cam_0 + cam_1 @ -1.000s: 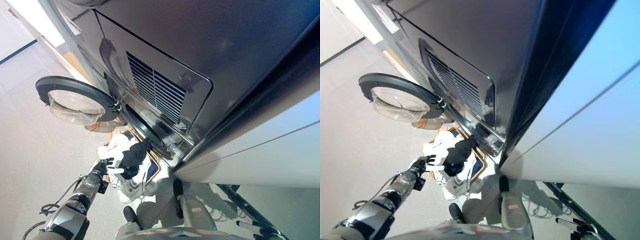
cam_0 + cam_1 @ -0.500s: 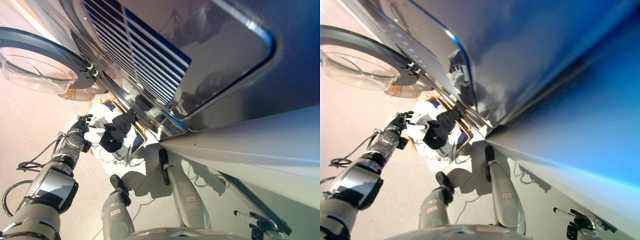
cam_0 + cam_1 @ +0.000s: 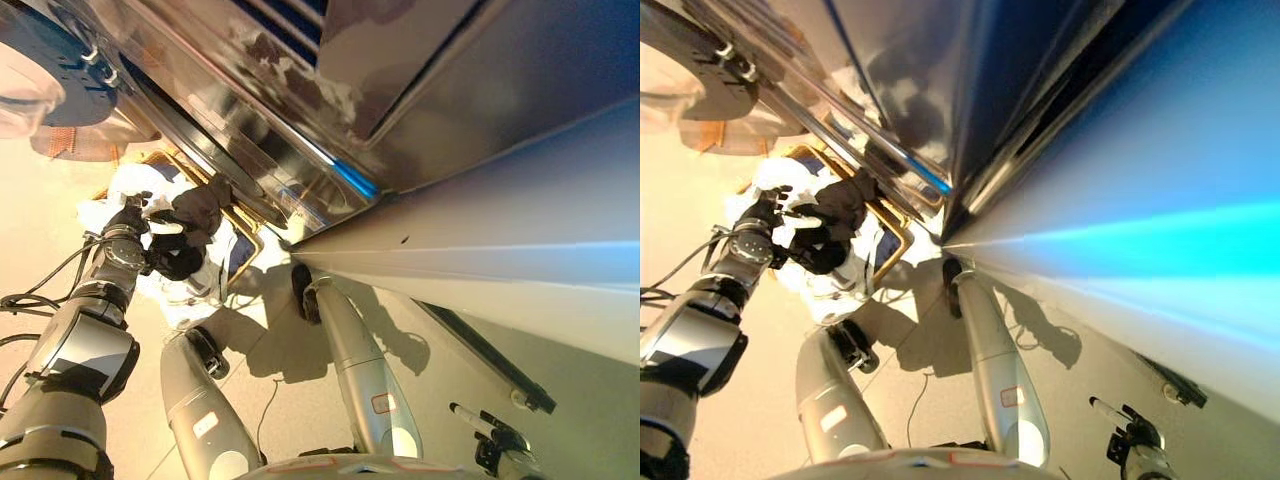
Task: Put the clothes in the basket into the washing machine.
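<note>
The black garment [image 3: 197, 214] is bunched up in loose folds [image 3: 178, 257] on top of the white clothes. It will fall open and hang limp when I pick it up.
A basket [image 3: 246, 238] with a light wooden rim stands on the floor against the front of the washing machine [image 3: 330, 90]. It holds white clothes [image 3: 122, 186] and a black garment [image 3: 192, 222] on top. My left hand [image 3: 136, 220] comes in from the lower left and rests on the pile. Its fingers are spread, with a white tip touching the black garment [image 3: 838, 212]. The machine's round glass door [image 3: 40, 85] stands open at the upper left. The drum opening is hidden from here. My right hand shows at the lower right in both views.
The steel front of the machine fills the top of both views. A pale panel [image 3: 520, 230] runs along the right. A dark stand [image 3: 492, 440] sits on the floor at the lower right. Bare floor [image 3: 40, 240] lies left of the basket.
The whole picture has shifted: the camera has come lower and closer to the machine. My left hand has stayed on the clothes and now touches the black garment.
</note>
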Motion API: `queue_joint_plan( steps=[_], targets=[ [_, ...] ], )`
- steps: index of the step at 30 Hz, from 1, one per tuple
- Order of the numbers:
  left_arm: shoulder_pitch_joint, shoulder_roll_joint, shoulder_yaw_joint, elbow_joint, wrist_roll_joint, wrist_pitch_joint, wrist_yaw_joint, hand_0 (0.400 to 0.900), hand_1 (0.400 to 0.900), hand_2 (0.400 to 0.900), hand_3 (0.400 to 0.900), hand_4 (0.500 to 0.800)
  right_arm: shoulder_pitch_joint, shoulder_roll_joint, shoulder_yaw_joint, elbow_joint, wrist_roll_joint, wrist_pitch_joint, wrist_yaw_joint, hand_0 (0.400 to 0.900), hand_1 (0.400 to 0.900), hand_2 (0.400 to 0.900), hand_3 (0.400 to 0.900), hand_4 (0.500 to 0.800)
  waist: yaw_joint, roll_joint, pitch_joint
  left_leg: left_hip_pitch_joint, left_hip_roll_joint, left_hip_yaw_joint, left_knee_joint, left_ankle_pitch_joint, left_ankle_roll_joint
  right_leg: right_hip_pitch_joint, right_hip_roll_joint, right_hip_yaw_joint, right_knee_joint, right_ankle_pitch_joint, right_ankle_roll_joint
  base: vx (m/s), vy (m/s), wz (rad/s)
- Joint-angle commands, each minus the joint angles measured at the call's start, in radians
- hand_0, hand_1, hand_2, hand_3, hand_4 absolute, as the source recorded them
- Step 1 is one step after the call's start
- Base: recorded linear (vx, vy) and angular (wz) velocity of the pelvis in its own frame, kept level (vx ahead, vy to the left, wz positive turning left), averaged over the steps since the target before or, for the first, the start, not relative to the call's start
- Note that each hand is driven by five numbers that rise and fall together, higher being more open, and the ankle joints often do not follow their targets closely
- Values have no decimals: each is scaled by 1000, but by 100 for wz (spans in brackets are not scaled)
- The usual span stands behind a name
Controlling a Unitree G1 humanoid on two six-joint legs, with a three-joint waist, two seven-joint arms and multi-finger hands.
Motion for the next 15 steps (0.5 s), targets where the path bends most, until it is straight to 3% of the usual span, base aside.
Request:
queue_joint_plan(
  steps=[1, 7, 15],
  targets=[
    [-38, 84, -36, 5, 47, -9, 59, 900, 900, 900, 900, 800, 112, -42, 34, 3, 58, -21, -76, 900, 900, 900, 900, 800, 2, 22, -21, 134, -24, 44, 47, -147, 189, 39, 9, 7, 49, -158, 108, 16, 6, -28],
    [-84, 145, -57, 14, 56, 5, 73, 900, 900, 900, 900, 800, 118, -34, 68, -33, 99, -40, -86, 900, 900, 900, 900, 800, 24, 5, -13, 104, 37, 16, 222, -207, 227, -33, 71, -1, 167, -215, 82, 11, 2, -34],
    [-90, 184, -40, 12, 20, 8, 88, 900, 900, 900, 900, 800, 161, -22, 78, -64, 125, -53, -98, 900, 900, 900, 900, 800, 44, -1, 1, 58, 100, -3, 424, -263, 250, -144, 127, -9, 318, -280, 49, 9, 15, -29]
  ],
)
